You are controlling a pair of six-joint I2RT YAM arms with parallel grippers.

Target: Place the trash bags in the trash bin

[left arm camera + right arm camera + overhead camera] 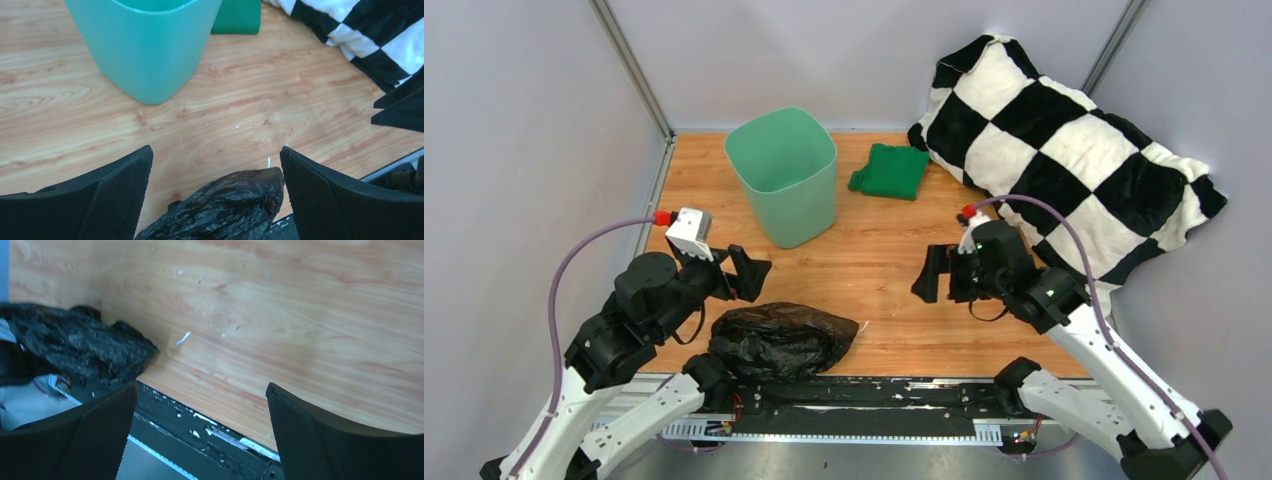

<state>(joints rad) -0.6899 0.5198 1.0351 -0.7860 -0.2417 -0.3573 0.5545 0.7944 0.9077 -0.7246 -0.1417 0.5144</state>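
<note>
The black trash bag (776, 345) will open out, empty inside, when I pull it, because the thin, crinkled top (796, 314) looks loose and brownish.
The black crinkled trash bag (781, 340) lies bunched on the wooden table near its front edge, left of centre. It also shows in the left wrist view (225, 207) and in the right wrist view (80, 345). The mint-green trash bin (784, 175) stands upright at the back, its wall also in the left wrist view (145, 50). My left gripper (742, 273) is open and empty, just above and left of the bag. My right gripper (939, 275) is open and empty, to the right of the bag, apart from it.
A folded dark green cloth (890, 171) lies right of the bin. A black-and-white checkered pillow (1064, 150) fills the back right corner. Grey walls enclose the table. A black rail (864, 395) runs along the front edge.
</note>
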